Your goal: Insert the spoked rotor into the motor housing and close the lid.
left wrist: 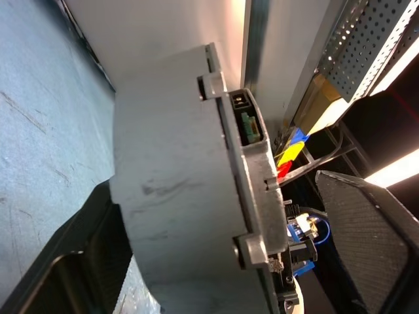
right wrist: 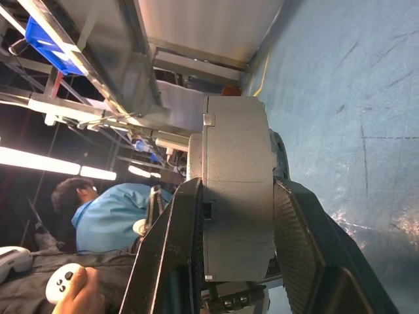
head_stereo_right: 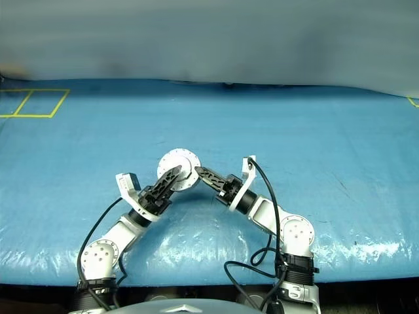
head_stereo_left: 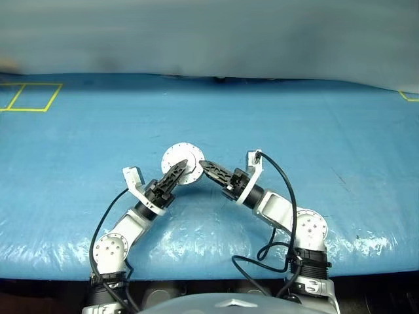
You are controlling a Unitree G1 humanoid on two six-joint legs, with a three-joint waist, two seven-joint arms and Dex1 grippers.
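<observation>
The motor housing (head_stereo_left: 196, 159) is held by my right gripper, and my left gripper is open around it. Next, my left gripper grabs its near edge (head_stereo_left: 184, 180) before my right gripper opens.
The motor housing (head_stereo_left: 183, 163) is a thick grey round drum held roughly flat just above the blue table cover, pale face up toward the camera. The lid (left wrist: 254, 190) lies flat against it, with a seam running round the rim. My right gripper (head_stereo_left: 205, 165) is shut on the housing (right wrist: 237, 196), one finger pressed on each flat face. My left gripper (head_stereo_left: 178, 171) straddles the same drum from the other side and stands open: one finger (left wrist: 366, 242) is clear of the housing (left wrist: 177, 196), with a gap showing. The spoked rotor is hidden.
Yellow tape squares (head_stereo_left: 29, 97) mark the cover at the far left, and another tape corner (head_stereo_left: 410, 97) at the far right. Past the table, a seated person in blue (right wrist: 105, 219) holds a white controller (right wrist: 62, 282). Metal shelving (left wrist: 366, 39) stands behind.
</observation>
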